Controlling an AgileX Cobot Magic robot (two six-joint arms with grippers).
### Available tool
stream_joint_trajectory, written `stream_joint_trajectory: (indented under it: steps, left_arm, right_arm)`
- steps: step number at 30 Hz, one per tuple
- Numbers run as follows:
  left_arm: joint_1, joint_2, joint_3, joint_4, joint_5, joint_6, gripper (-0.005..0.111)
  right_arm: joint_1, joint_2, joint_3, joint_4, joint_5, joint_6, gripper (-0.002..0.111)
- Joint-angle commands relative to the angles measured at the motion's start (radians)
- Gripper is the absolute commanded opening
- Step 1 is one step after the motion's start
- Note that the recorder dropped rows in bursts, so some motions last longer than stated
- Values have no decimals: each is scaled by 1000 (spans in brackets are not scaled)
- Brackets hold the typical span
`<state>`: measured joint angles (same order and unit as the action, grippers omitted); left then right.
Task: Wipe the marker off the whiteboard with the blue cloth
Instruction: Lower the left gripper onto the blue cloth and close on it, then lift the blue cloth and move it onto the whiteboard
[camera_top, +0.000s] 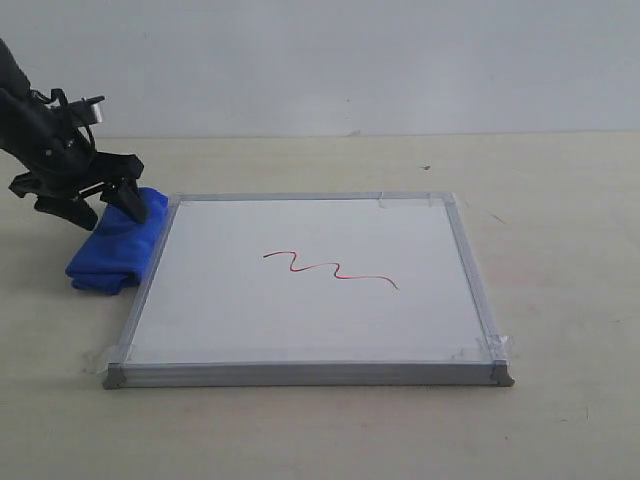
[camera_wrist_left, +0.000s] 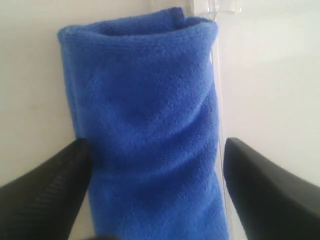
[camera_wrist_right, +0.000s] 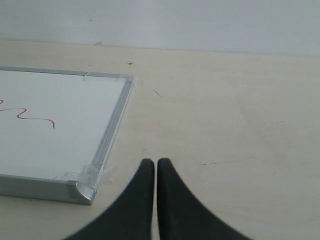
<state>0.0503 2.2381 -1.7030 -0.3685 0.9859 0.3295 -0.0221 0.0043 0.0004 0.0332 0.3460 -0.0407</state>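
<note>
I expect the cloth (camera_top: 120, 240) to bunch up but stay folded when I pull it across the whiteboard, because loose layers (camera_wrist_left: 150, 29) show at the blue cloth's end.
The whiteboard (camera_top: 310, 290) lies flat in the middle of the table, with the red marker squiggle (camera_top: 330, 268) near its centre. The folded blue cloth (camera_top: 115, 245) lies on the table against the board's left frame edge. My left gripper (camera_top: 100, 205) is open and straddles the cloth's far end; in the left wrist view the cloth (camera_wrist_left: 145, 135) fills the gap between the gripper's (camera_wrist_left: 156, 160) fingers. My right gripper (camera_wrist_right: 156, 165) is shut and empty, over bare table beside the board's near right corner (camera_wrist_right: 85, 187); the squiggle (camera_wrist_right: 30, 115) shows there too. It is out of the exterior view.
Clear tape bits hold the board's corners (camera_top: 495, 348) to the pale wooden table (camera_top: 560, 220). A plain light wall (camera_top: 350, 60) stands behind the table.
</note>
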Motion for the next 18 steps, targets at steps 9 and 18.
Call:
stream_joint_trajectory:
  steps: [9, 18]
  left_arm:
    - [-37, 69, -6, -9, -29, -16, 59]
    - [-48, 72, -44, 17, 15, -24, 4]
  right_arm:
    - [-7, -4, 0, -3, -3, -2, 0]
    - [-7, -4, 0, -3, -3, -2, 0]
